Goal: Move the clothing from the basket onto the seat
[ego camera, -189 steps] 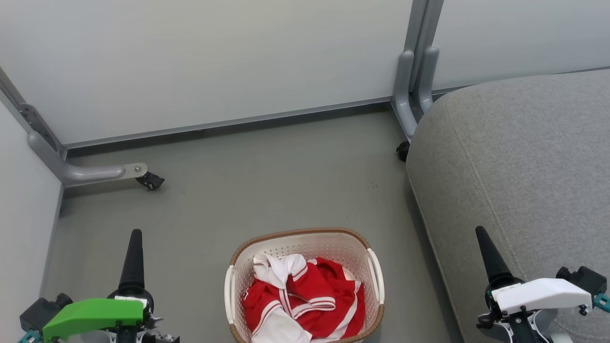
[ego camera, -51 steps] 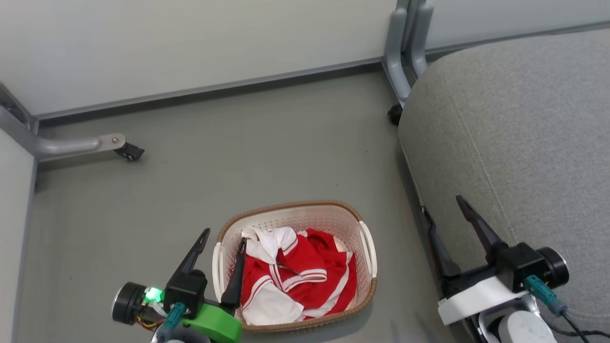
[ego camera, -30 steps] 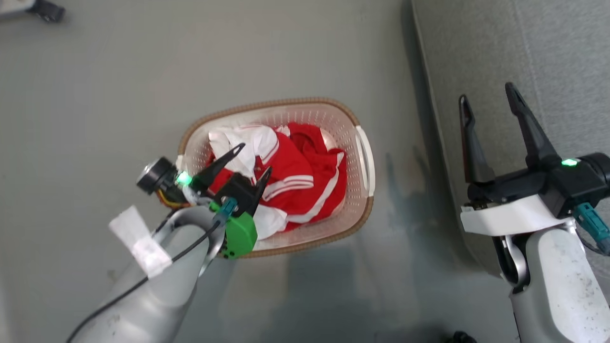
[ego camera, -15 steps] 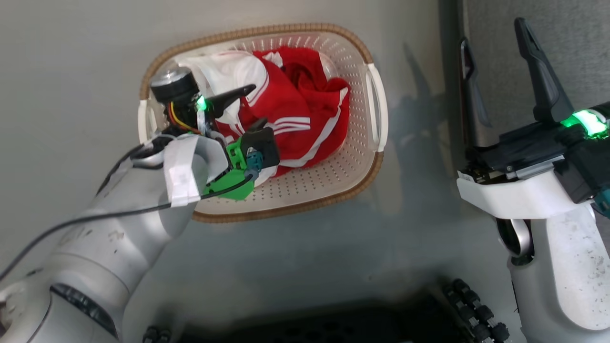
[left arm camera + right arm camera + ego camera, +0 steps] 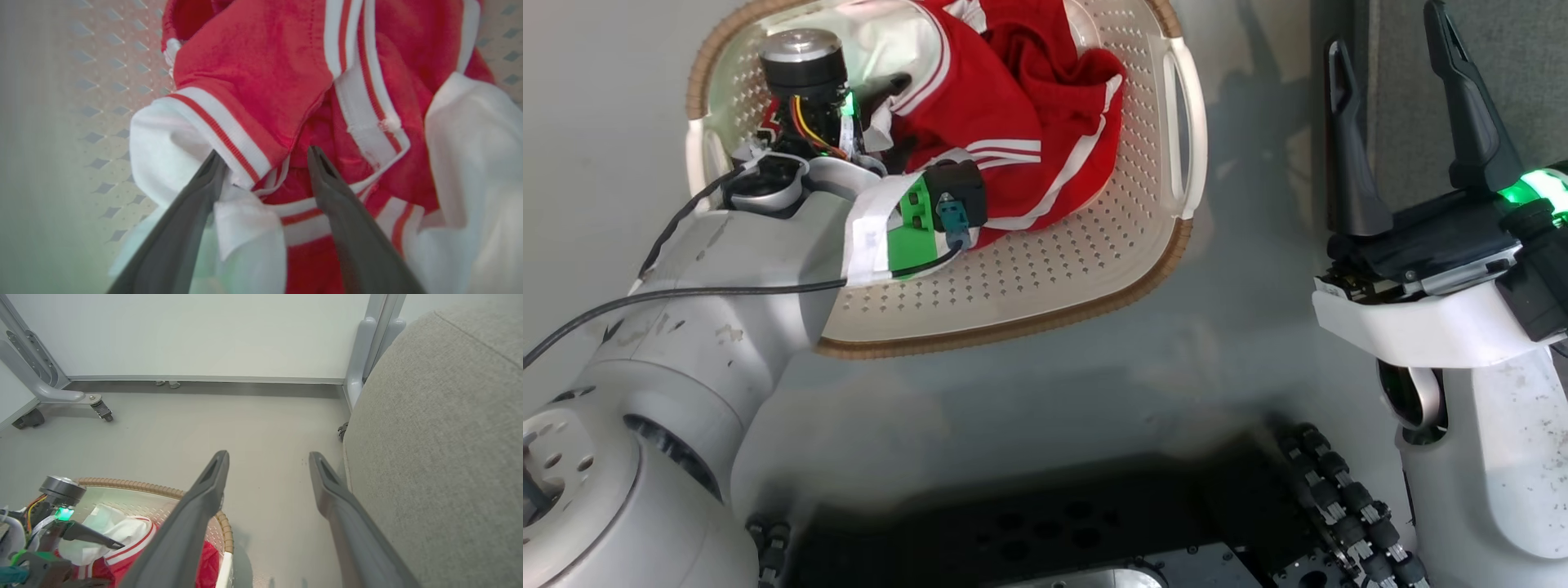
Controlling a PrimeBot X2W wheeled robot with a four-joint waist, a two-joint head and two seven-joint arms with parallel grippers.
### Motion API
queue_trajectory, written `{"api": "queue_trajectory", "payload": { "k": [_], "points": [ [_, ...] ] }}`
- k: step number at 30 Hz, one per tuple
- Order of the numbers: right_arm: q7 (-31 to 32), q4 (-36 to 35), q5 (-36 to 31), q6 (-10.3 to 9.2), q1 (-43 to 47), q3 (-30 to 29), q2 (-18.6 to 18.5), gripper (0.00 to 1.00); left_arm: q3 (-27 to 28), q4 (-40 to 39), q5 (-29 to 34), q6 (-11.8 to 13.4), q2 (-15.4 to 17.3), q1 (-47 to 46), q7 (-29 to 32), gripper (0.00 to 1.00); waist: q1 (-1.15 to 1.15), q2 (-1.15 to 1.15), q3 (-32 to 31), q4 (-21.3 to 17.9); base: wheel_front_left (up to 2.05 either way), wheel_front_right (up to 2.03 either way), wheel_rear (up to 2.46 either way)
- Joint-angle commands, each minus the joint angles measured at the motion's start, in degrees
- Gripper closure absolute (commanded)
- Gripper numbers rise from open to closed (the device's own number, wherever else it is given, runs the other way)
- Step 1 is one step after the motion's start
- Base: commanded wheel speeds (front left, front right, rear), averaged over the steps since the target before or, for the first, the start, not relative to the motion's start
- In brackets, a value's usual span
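My gripper will leave another red piece point(image 5: 1083, 98) in the basket when I lift the striped red hem, since a plain white stripe point(image 5: 1079, 157) looks different from that hem.
The cream-white basket point(image 5: 1013, 327) with a brown rim stands on the floor and holds the crumpled red and white clothing point(image 5: 1021, 98). My left arm reaches down into it. In the left wrist view my left gripper point(image 5: 264, 154) is open, its fingertips at a fold of the clothing point(image 5: 265, 61) where a striped red hem meets a white panel. The basket's perforated wall point(image 5: 102, 81) lies to the left. My right gripper point(image 5: 1384, 28) stands open and holds nothing, at the edge of the grey seat point(image 5: 1535, 73). In the right wrist view the right gripper point(image 5: 268, 455) is above bare floor, between the basket point(image 5: 135, 485) and the seat point(image 5: 441, 437).
A white partition wall with grey metal legs on castors point(image 5: 94, 402) closes off the far side, and two upright posts stand side by side by the seat's corner. My own dark base point(image 5: 1054, 531) and its wheels point(image 5: 1339, 498) sit just below the basket.
The head camera has tipped down and closer, so the whole picture shifted. My left gripper has gone deeper into the basket onto the clothing. The right gripper stays open by the seat.
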Motion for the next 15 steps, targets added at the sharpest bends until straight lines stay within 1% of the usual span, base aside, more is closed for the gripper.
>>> {"api": "queue_trajectory", "payload": {
  "k": [1,6,10,11,12,13,14,15],
  "points": [
    [-0.1,-0.2,0.5,-0.02,-0.8,0.0,-0.2,0.00,-0.1,0.4,0.4,0.5,0.1,-1.3,0.8,0.00,-0.01,0.00,1.6,-0.7,0.00,0.00,0.00],
    [-0.1,-0.1,1.2,-0.02,-0.9,0.3,-0.2,0.00,-0.1,1.4,-0.4,1.0,-0.3,-2.1,5.9,0.00,-0.01,0.00,2.8,-1.1,0.00,0.00,0.00],
    [-0.1,-0.2,1.6,-0.02,-1.1,0.5,-0.2,0.00,0.3,1.8,-1.3,0.4,-0.3,-2.0,10.2,0.00,-0.01,0.00,3.3,-1.3,0.00,0.00,0.00],
    [-0.1,-0.3,1.8,-0.02,-1.2,0.5,-0.2,0.00,0.3,1.8,-1.6,0.1,-0.3,-2.1,11.4,0.03,-0.01,0.00,3.4,-1.4,0.00,0.00,0.00],
    [-0.1,-0.3,2.0,-0.02,-1.2,0.6,-0.2,0.00,0.3,1.8,-1.9,-0.1,-0.3,-2.1,12.0,0.47,-0.01,0.00,3.5,-1.4,0.00,0.00,0.00],
    [-0.1,-0.3,2.1,-0.02,-1.2,0.6,-0.2,0.00,0.1,1.9,-1.9,-0.3,-0.4,-2.2,12.9,0.96,-0.01,0.00,3.5,-1.4,0.00,0.00,0.00],
    [-0.1,-0.3,2.1,-0.02,-1.2,0.5,-0.2,0.00,-0.1,1.9,-2.0,-0.6,-0.4,-2.3,13.6,1.00,-0.01,0.00,3.5,-1.4,0.00,0.00,0.00],
    [-0.1,-0.3,2.1,-0.02,-1.2,0.5,-0.2,0.00,-0.2,1.9,-2.4,-0.8,-0.4,-2.2,14.5,1.00,-0.01,0.00,3.5,-1.3,0.00,0.00,0.00]
  ]
}}
